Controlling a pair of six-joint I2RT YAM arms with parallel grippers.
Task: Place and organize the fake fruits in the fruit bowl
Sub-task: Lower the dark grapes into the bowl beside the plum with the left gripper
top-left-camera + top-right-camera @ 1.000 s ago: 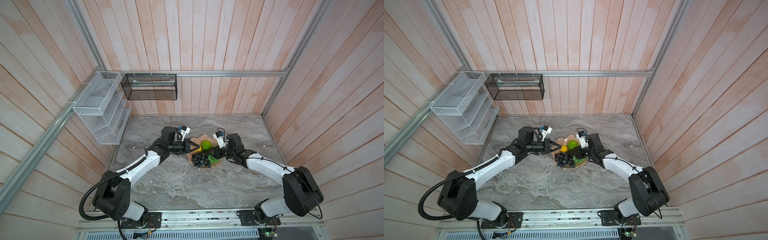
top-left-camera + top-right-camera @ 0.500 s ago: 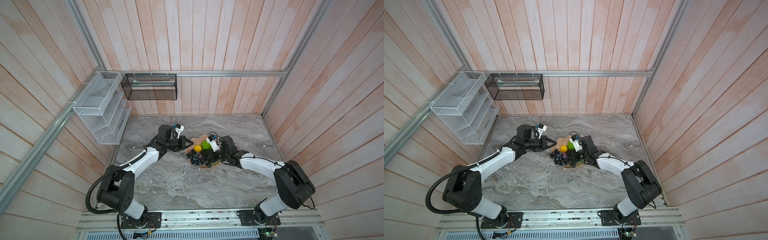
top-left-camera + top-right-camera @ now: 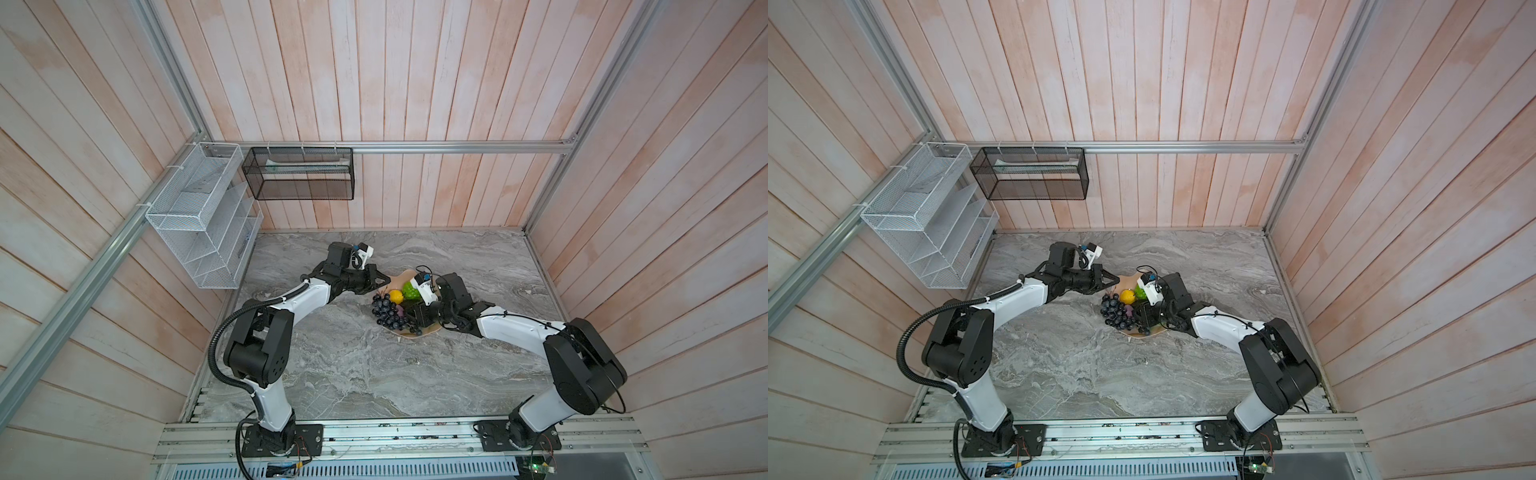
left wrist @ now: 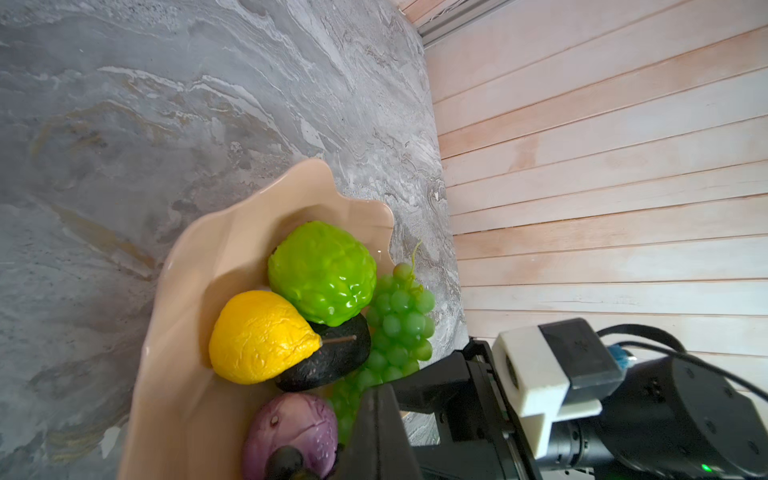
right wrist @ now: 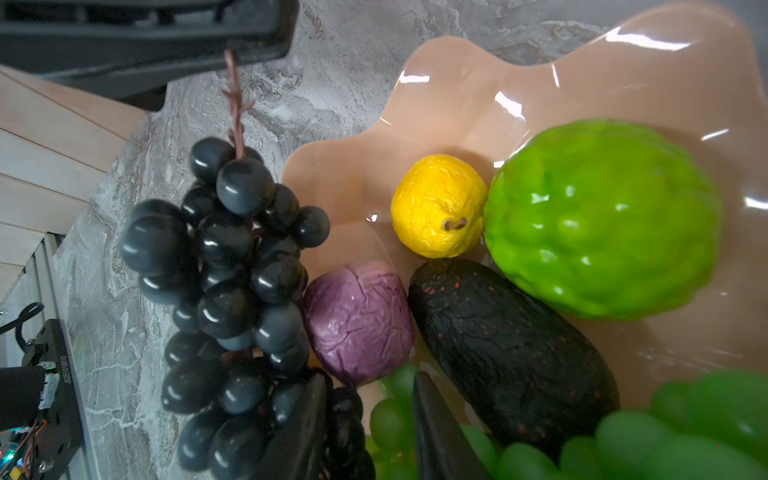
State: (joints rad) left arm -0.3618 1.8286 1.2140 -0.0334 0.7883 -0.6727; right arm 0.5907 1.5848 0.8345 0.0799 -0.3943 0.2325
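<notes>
I should keep moving the bunch's stem toward the yellow fruit [image 3: 396, 296] with my left gripper, because the dark grape bunch's lower end [image 3: 414, 329] is inside the bowl. I should then let go inside the bowl's rim.
The peach fruit bowl [image 3: 400, 276] [image 4: 187, 332] [image 5: 582, 83] holds the yellow fruit [image 5: 436, 203], bumpy green ball [image 5: 598, 216], purple fruit [image 5: 357, 320], avocado [image 5: 507, 345] and green grape bunch [image 4: 399, 320]. My left gripper [image 3: 384, 282] [image 5: 249, 37] is shut on the stem of the dark grape bunch [image 3: 387, 312] [image 5: 232, 270]. That bunch hangs over the bowl's left rim, and its lower end reaches into the bowl. There my right gripper [image 3: 415, 316] [image 5: 370, 419] has closed its fingers round the bunch's lowest grapes, with green grapes pressed in beside them.
A white wire basket [image 3: 199, 216] and a black mesh basket [image 3: 299, 172] hang on the back-left walls. The bowl stands on the grey marble tabletop [image 3: 353, 365], with wooden walls on three sides. Both arms meet over the bowl.
My right gripper slid left and down into the bowl and narrowed its jaws. The left gripper drew back to the left, and the dark bunch shifted slightly toward the bowl's left rim.
</notes>
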